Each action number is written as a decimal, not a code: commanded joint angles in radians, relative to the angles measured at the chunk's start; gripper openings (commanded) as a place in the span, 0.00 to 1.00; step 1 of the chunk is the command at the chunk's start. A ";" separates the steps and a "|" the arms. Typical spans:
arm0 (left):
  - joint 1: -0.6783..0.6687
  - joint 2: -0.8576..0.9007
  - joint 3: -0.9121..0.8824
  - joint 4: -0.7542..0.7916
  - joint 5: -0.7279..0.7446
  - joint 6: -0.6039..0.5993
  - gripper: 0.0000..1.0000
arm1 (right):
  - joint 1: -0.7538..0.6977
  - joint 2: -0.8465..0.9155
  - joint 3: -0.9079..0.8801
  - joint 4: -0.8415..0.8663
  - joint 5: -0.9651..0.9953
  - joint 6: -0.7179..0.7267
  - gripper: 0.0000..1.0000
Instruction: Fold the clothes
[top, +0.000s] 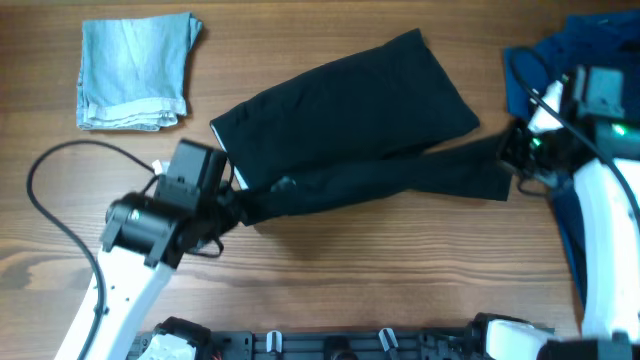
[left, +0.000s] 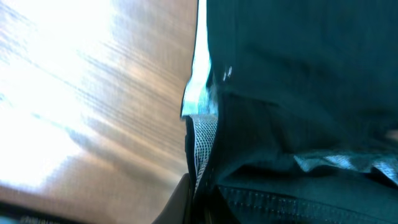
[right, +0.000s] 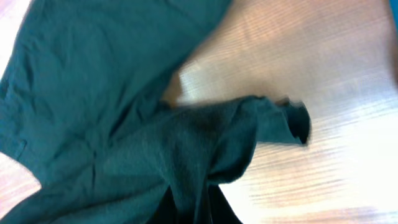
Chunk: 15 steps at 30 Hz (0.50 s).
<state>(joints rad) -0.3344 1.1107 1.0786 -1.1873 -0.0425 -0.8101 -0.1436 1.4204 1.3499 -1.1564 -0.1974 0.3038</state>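
Note:
I should put down the bunched cloth with my right gripper and pull the flat leg's far end (top: 424, 62) straight, because the black shorts' flat leg (top: 350, 98) slants away from the stretched leg.
The black shorts (top: 350, 110) lie across the middle of the table, one leg flat and angled up to the right, the other pulled into a long band toward the right. My left gripper (top: 238, 205) is shut on the waistband end of the shorts; the left wrist view shows the grey-lined waistband (left: 202, 140) between the fingers (left: 202, 208). My right gripper (top: 512, 160) is shut on the far end of the stretched leg, and the right wrist view shows bunched black cloth (right: 205, 143) held between its fingers (right: 199, 208).
A folded pale-blue denim piece (top: 135, 72) lies at the back left. A heap of dark-blue and black cloth (top: 590, 50) sits at the right edge behind the right arm. A black cable (top: 45, 200) loops at the left.

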 joint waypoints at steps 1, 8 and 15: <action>0.068 0.065 0.093 0.036 -0.161 0.021 0.04 | 0.056 0.069 0.061 0.098 0.058 -0.032 0.04; 0.130 0.166 0.161 0.117 -0.177 0.070 0.04 | 0.104 0.102 0.115 0.354 0.053 -0.043 0.04; 0.130 0.232 0.161 0.207 -0.248 0.069 0.04 | 0.160 0.165 0.115 0.513 0.039 -0.040 0.04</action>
<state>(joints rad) -0.2211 1.3098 1.2224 -1.0039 -0.1802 -0.7601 0.0040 1.5322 1.4361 -0.6750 -0.2054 0.2813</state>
